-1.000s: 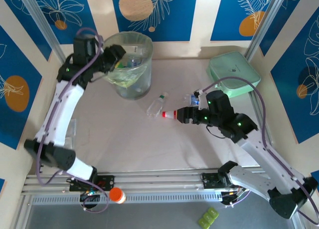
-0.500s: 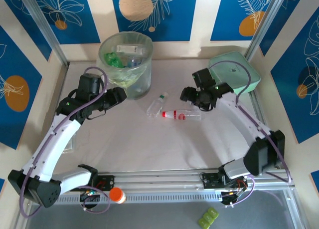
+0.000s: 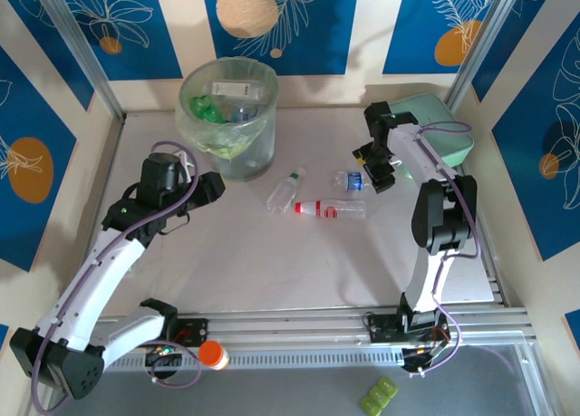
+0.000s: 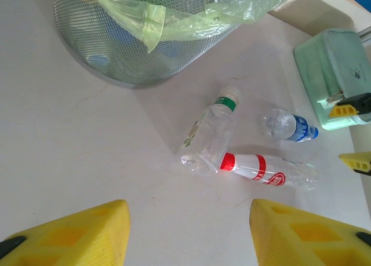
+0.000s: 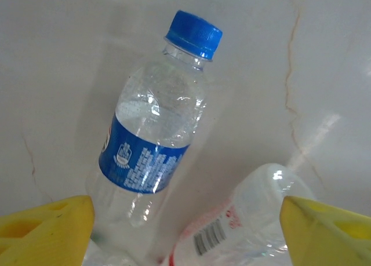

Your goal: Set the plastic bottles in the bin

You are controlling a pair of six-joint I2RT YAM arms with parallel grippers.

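Note:
The blue-label bottle [image 3: 350, 181] lies close to the mint-green case and a long way from the bin, so my right gripper should grab its body [image 5: 152, 144] and hand the bottle to my left gripper.
Three plastic bottles lie on the table right of the bin [image 3: 228, 117]. One is clear with a green band and white cap [image 3: 285, 189], one has a red cap and red label [image 3: 332, 208], one has a blue label [image 3: 348, 180]. Several more bottles show inside the bin [image 3: 222, 103]. My left gripper [image 3: 210, 188] hovers open just below the bin; in the left wrist view its jaws [image 4: 188, 237] hold nothing, with the green-banded bottle [image 4: 208, 135] ahead. My right gripper [image 3: 373, 176] stands open over the blue-label bottle [image 5: 153, 138] and the red-label bottle's base [image 5: 243, 228].
A mint-green case [image 3: 426, 130] sits at the back right, close behind the right arm. An orange-capped object [image 3: 213, 354] rests on the front rail. The bin's green liner [image 4: 174, 14] hangs over its rim. Blue patterned walls close in the table.
My left arm has pulled back from the bin rim down toward the table. My right gripper has left the red-capped bottle lying on the table and swung back over the blue-label bottle.

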